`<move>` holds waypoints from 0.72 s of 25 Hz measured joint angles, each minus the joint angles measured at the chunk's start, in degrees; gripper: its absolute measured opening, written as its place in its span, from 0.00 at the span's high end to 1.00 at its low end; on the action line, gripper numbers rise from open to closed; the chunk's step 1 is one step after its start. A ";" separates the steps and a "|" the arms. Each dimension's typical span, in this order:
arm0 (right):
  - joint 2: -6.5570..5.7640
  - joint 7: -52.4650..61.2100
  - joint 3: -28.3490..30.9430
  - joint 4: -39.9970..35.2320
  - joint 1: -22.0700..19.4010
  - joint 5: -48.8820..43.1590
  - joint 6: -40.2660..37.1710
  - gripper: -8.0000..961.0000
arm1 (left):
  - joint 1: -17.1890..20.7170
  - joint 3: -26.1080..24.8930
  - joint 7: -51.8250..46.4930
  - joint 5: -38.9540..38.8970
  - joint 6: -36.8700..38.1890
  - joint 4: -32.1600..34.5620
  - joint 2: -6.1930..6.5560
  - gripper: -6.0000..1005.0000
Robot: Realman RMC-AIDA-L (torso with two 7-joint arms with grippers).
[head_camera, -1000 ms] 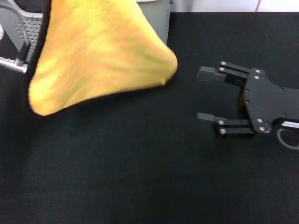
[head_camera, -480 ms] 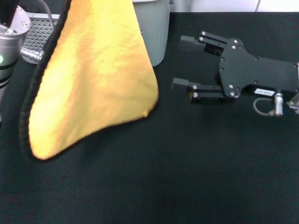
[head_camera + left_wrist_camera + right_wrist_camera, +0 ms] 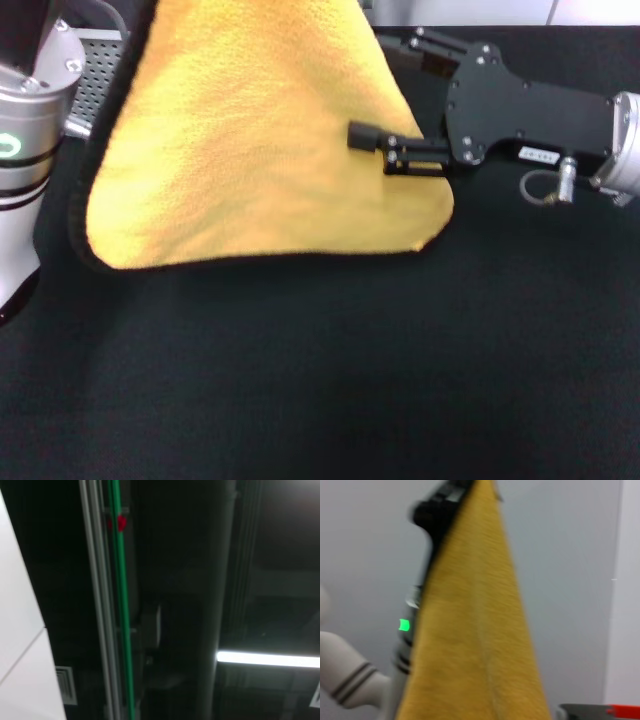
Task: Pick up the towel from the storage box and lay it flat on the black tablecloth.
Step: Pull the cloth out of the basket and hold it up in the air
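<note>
I should back my right gripper off, because its open fingers are on both sides of the towel's side edge (image 3: 411,115) above the towel's lower corner. I should then come in nearer that corner (image 3: 436,226).
The towel (image 3: 250,150) hangs in the air with its yellow-orange face toward me, its black-stitched lower edge just above the black tablecloth (image 3: 350,380). In the right wrist view the towel (image 3: 475,630) drops from my left gripper (image 3: 440,505), which is shut on its top corner. My right gripper (image 3: 372,90) is open at the towel's right edge. One of its fingers (image 3: 365,135) lies in front of the cloth and the other is partly behind it. A bit of the perforated grey storage box (image 3: 95,80) shows behind the towel at the left.
My left arm's silver link with a green light (image 3: 20,150) stands at the far left. The black tablecloth stretches across the whole foreground. The left wrist view shows a dark ceiling with a light strip, and white wall panels at the left.
My right gripper has moved left and up to the towel, and its fingers now straddle the right edge. The towel has swung and spread to the right.
</note>
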 joint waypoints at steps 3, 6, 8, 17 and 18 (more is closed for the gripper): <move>0.00 -1.56 -0.33 -0.27 0.21 2.21 -3.50 0.11 | 1.49 3.53 0.09 -1.86 0.00 2.45 0.05 0.97; 0.00 -2.96 -0.21 -0.53 0.99 4.54 -6.13 0.11 | 2.74 6.02 0.51 -3.55 0.00 3.44 0.05 0.97; 0.00 -3.81 0.13 -0.61 1.68 5.60 -6.97 0.11 | 2.89 6.18 0.57 -3.87 0.00 3.32 0.04 0.97; -0.03 -7.42 -2.50 1.78 5.74 14.36 -13.69 0.11 | 2.89 6.33 1.68 -4.13 -0.01 2.83 -0.01 0.97; 0.02 -7.89 -4.30 2.77 6.40 16.18 -14.19 0.11 | 2.69 6.38 2.30 -4.13 -0.01 2.83 -0.04 0.97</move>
